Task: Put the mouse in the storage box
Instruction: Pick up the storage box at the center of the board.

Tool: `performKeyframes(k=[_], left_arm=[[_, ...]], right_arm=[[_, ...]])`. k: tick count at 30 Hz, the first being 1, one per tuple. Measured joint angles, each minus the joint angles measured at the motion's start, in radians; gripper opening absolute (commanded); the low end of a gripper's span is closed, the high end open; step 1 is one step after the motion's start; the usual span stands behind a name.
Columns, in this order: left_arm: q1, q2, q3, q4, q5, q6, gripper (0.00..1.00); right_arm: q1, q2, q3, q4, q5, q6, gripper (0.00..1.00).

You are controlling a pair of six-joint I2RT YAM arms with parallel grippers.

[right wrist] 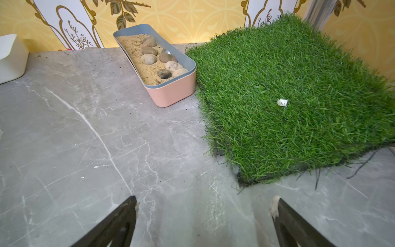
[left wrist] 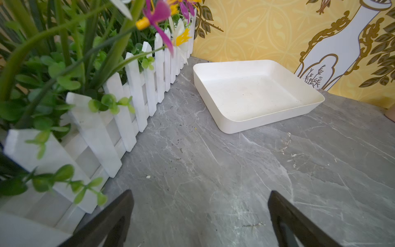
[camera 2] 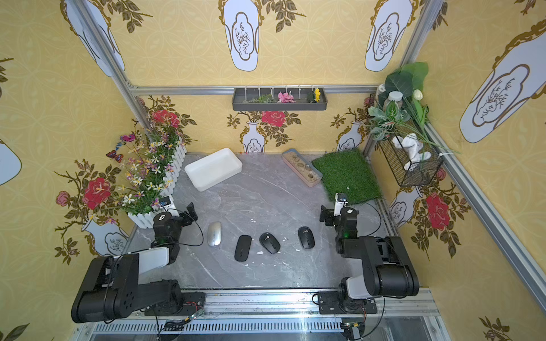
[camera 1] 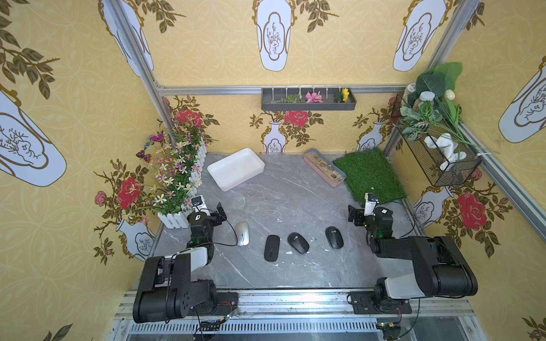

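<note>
My left gripper and my right gripper should first pull the white storage box (camera 1: 236,169) forward and square (camera 1: 289,204), because it sits crooked at the back, far from the mice.
Several mice lie in a row near the front of the grey marble table: a silver mouse (camera 1: 242,233) (camera 2: 214,233) and three black ones (camera 1: 271,248) (camera 1: 298,242) (camera 1: 334,237). The white storage box (camera 1: 235,169) (camera 2: 213,169) (left wrist: 252,96) sits empty at the back left; its corner shows in the right wrist view (right wrist: 10,57). My left gripper (camera 1: 220,211) (left wrist: 199,192) hovers left of the silver mouse, open and empty. My right gripper (camera 1: 353,214) (right wrist: 205,198) hovers behind the rightmost black mouse, open and empty. No mouse shows in either wrist view.
A white picket-fence planter of flowers (camera 1: 177,183) (left wrist: 132,102) lines the left edge beside my left arm. A pink tray of sand and pebbles (camera 1: 324,171) (right wrist: 158,64) and a green grass mat (camera 1: 369,175) (right wrist: 288,96) lie at the back right. A wire basket (camera 1: 437,159) hangs on the right wall.
</note>
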Motion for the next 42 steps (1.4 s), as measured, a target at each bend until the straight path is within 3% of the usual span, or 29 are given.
performKeyframes(k=[12, 15, 19, 22, 24, 27, 34, 37, 39, 42], left_arm=[[0.002, -0.003, 0.001, 0.0, -0.019, 0.0, 1.0], [0.001, -0.049, 0.033, -0.079, -0.048, -0.011, 1.0], [-0.03, -0.254, 0.216, -0.365, -0.148, -0.069, 1.0], [-0.029, -0.269, 0.46, -0.61, -0.163, -0.152, 0.96], [-0.028, -0.171, 0.673, -0.783, -0.152, -0.214, 0.91], [-0.029, 0.021, 0.921, -1.01, -0.108, -0.285, 0.94], [-0.013, 0.454, 1.335, -1.441, 0.004, -0.417, 0.94], [-0.016, 0.588, 1.457, -1.545, 0.045, -0.441, 0.96], [-0.015, 0.649, 1.486, -1.584, 0.058, -0.455, 0.97], [-0.003, 0.74, 1.505, -1.617, 0.079, -0.469, 0.96]], right_arm=[[0.007, -0.003, 0.0, -0.001, 0.006, 0.0, 0.97], [0.025, -0.068, 0.053, -0.132, 0.072, 0.009, 0.97], [0.047, -0.102, 0.353, -0.43, 0.126, 0.035, 0.97], [0.135, 0.037, 0.706, -0.67, 0.102, 0.057, 0.97], [0.233, 0.182, 0.953, -0.803, 0.076, 0.05, 0.97], [0.332, 0.443, 1.329, -0.993, -0.013, 0.046, 0.97], [0.444, 1.074, 2.242, -1.347, -0.248, 0.089, 0.97], [0.48, 1.18, 2.323, -1.342, -0.332, 0.156, 0.97], [0.485, 1.217, 2.304, -1.301, -0.353, 0.223, 0.97], [0.5, 1.312, 2.401, -1.286, -0.352, 0.286, 0.97]])
